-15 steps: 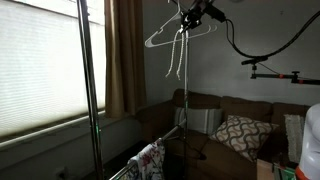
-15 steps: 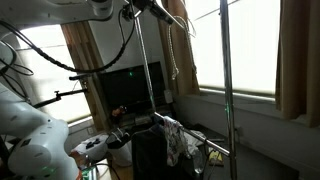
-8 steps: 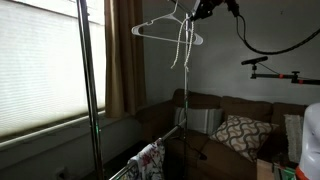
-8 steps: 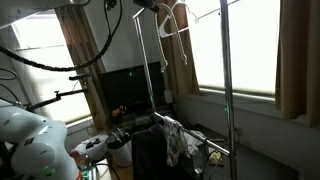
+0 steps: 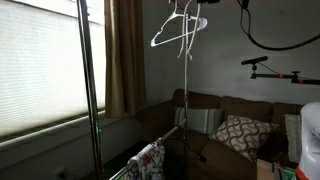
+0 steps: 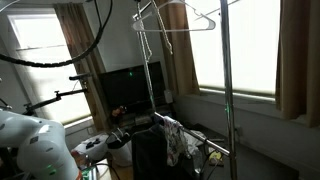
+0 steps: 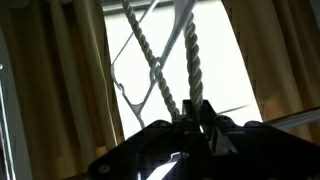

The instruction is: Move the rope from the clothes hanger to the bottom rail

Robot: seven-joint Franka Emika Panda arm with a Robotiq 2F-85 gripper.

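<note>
The pieces of the rope [image 5: 186,37] hang against the tilted hanger, so next my gripper draws the rope clear of the hanger before lowering the rope to the bottom bar [image 5: 170,134].
A thick white rope [image 7: 190,60] hangs in two strands from my gripper [image 7: 197,118], which is shut on it. A white plastic clothes hanger [image 7: 125,92] shows behind the strands against a bright window. In an exterior view the hanger [image 5: 172,30] hangs tilted near the top of the rack, with the rope [image 5: 186,40] hanging down from my gripper beside it. The hanger also shows in the other exterior view [image 6: 185,20]. My gripper is at or above the top edge of both exterior views. The bottom rail [image 5: 168,140] runs low across the rack and also shows in the other exterior view [image 6: 215,147].
A patterned cloth [image 5: 152,160] hangs on the bottom rail [image 6: 178,140]. Metal rack posts [image 5: 92,90] [image 6: 226,80] stand upright. A sofa with a cushion [image 5: 238,132] is behind. Curtains [image 5: 124,55] flank the windows, and a black cable [image 5: 262,38] loops from the arm.
My gripper rose with the rope and went out of the top of the exterior views. The hanger stayed at about the same height and turned a little, tilting to a new angle.
</note>
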